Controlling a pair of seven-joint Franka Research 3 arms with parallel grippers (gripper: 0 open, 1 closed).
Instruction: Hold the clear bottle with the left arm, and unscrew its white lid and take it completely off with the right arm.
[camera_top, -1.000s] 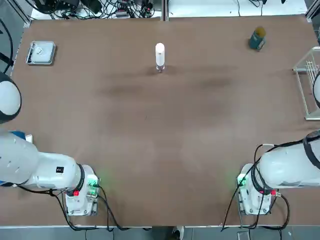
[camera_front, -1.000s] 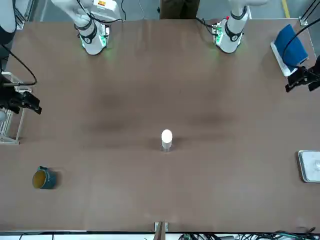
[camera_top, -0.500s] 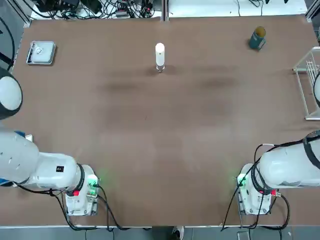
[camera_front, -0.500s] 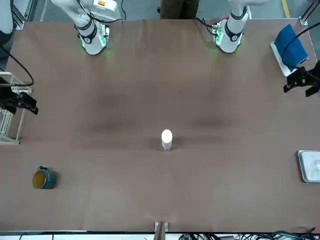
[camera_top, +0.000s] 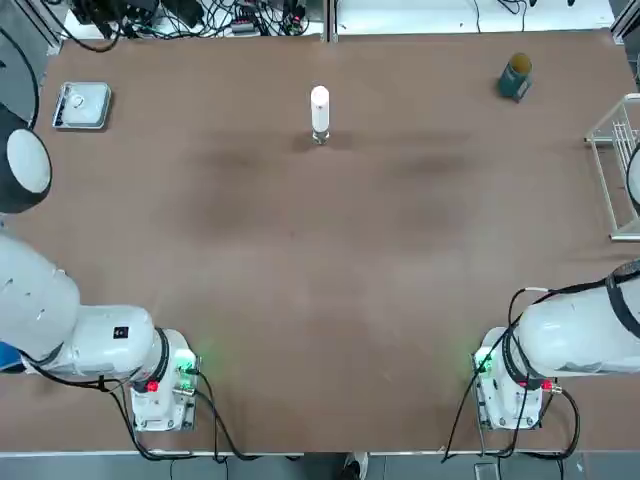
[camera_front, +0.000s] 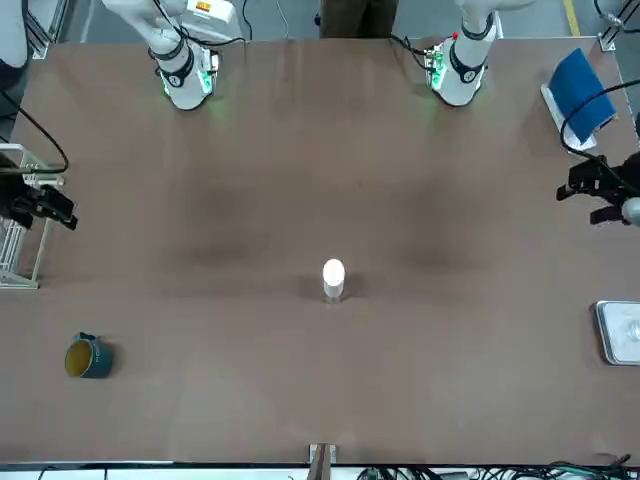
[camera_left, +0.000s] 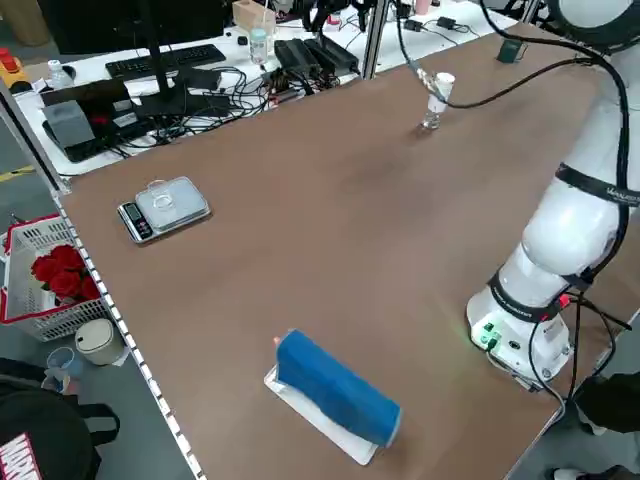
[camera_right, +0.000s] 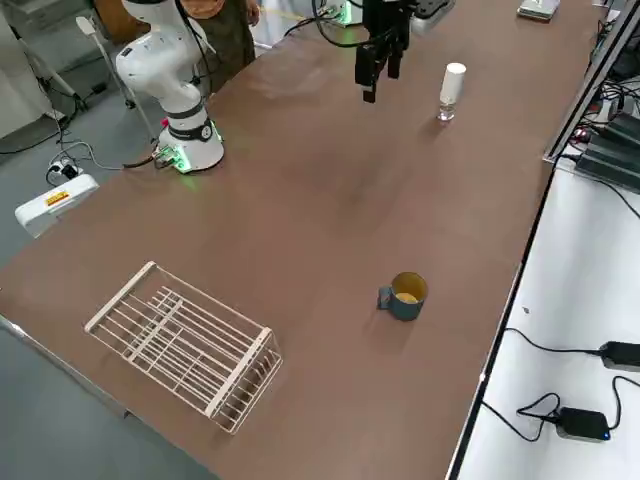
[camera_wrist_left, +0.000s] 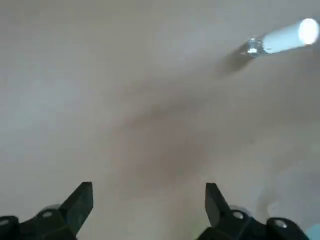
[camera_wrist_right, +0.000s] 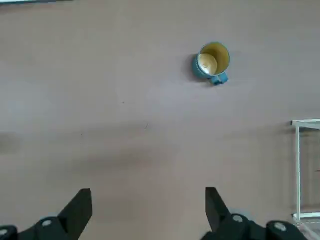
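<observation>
Only a short clear part (camera_front: 333, 293) can be seen under the white lid (camera_front: 333, 270), so a hidden upper bottle will come into view when I lift the white lid off.
The clear bottle (camera_top: 320, 134) stands upright at the far middle of the table, its white lid (camera_top: 319, 103) screwed on; the lid (camera_front: 333, 273) also shows from the front. My left gripper (camera_front: 585, 200) hangs open over the table's left side, far from the bottle. Its wrist view shows the spread fingers (camera_wrist_left: 80, 200) holding nothing, with the bottle (camera_wrist_left: 253, 47) and lid (camera_wrist_left: 287, 36) well off. My right gripper (camera_front: 62, 208) is open over the right edge, beside the wire rack. Its fingers (camera_wrist_right: 79, 206) are bare.
A dark teal mug (camera_top: 515, 76) sits at the far right corner. A wire rack (camera_top: 620, 170) lies along the right edge. A small scale (camera_top: 82, 105) rests at the far left, and a blue roll on a white base (camera_left: 335, 390) at the left edge.
The left gripper has moved away from the robot's base and slightly inward over the table. The right gripper shifted a little outward earlier, then held still. The bottle has not moved.
</observation>
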